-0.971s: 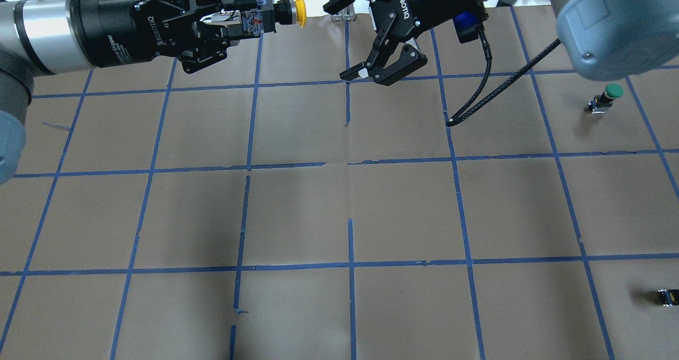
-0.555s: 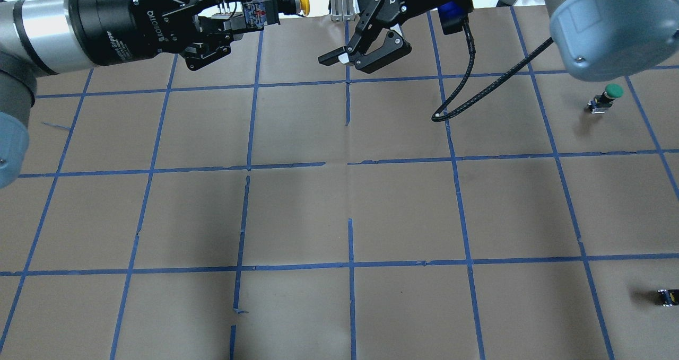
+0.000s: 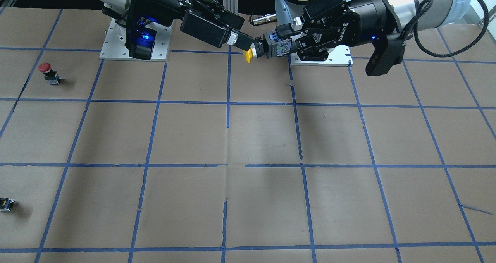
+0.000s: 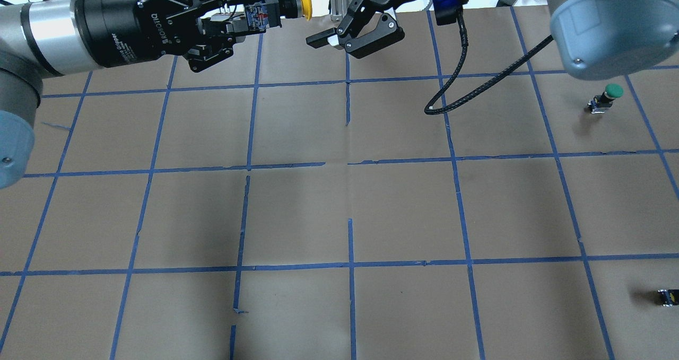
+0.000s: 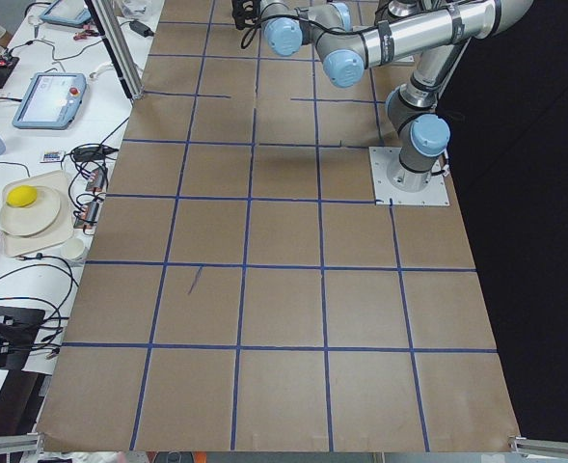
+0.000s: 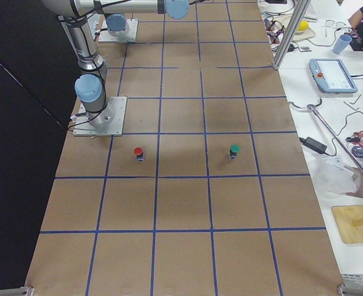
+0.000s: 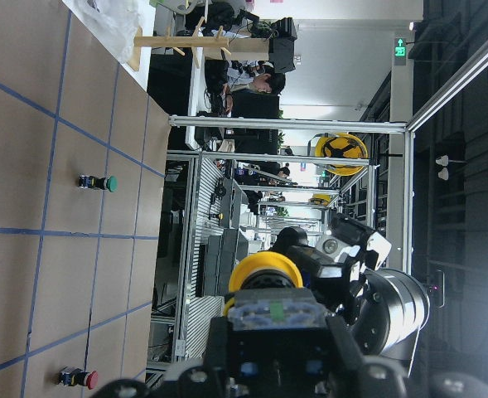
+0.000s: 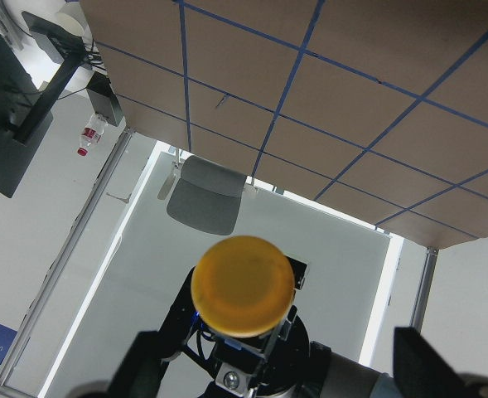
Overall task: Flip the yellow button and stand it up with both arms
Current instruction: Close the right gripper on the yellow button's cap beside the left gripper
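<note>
I expect the black and grey body (image 3: 277, 47) to come along whole when I carry the yellow cap (image 3: 249, 54), because the cap sits close against the body.
My left gripper (image 4: 245, 18) is shut on the yellow button's black and grey body (image 4: 262, 14) and holds it level, high above the table's far edge. The yellow cap (image 4: 305, 2) points at my right gripper (image 3: 245, 34). The right gripper is open, with its fingertips level with the cap (image 3: 248, 56). One finger (image 4: 339, 35) is below the cap in the overhead view; the other is cut off by the frame's top. In the right wrist view the cap (image 8: 242, 286) faces the camera, nearer the left finger than the right. I cannot tell whether they touch it.
A green-capped button (image 4: 610, 96) stands on the table at the right. A red-capped button (image 3: 46, 71) stands near the right arm's base plate. The red-capped button stands near the right front edge of the overhead view, its cap cut off by the frame. Brown paper with blue tape lines covers the table (image 4: 350, 201).
My right gripper has moved left and toward the table's far edge, closing in on the yellow cap with its jaws open. My left gripper has shifted slightly right, still holding the button.
</note>
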